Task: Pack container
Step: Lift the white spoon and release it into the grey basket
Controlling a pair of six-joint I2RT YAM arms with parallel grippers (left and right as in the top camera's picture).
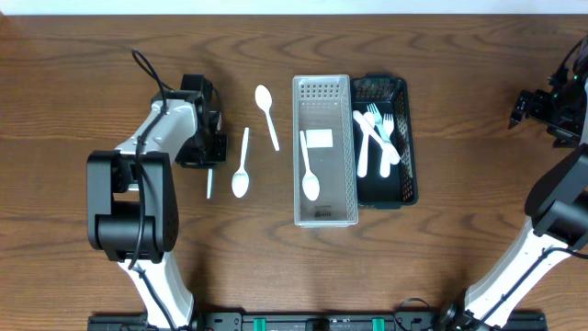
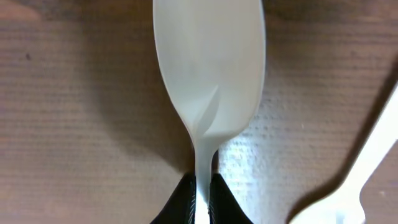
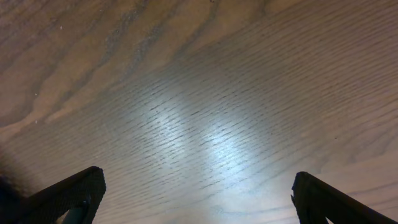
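My left gripper keeps carrying the spoon until it hangs over the clear tray and then let go, because the spoon in my left gripper (image 2: 211, 68) matches the one in the clear tray (image 1: 332, 179).
My left gripper (image 1: 208, 162) (image 2: 202, 190) is shut on the thin neck of a white plastic utensil (image 2: 208, 68), whose broad end fills the left wrist view just above the table; from overhead only a thin white strip (image 1: 209, 182) of it shows. Two white spoons (image 1: 242, 167) (image 1: 267, 115) lie on the wood to its right. A clear tray (image 1: 324, 219) holds one spoon (image 1: 310, 173) and a white card (image 1: 319, 139). A black tray (image 1: 408, 188) beside it holds white forks (image 1: 378, 124). My right gripper (image 1: 528, 108) (image 3: 196, 190) is open over bare wood at the far right.
The two trays stand side by side in the middle of the brown wooden table (image 1: 459, 248). The bowl of the nearer loose spoon (image 2: 339, 199) lies close to my left fingers. The arm bases stand at the front edge.
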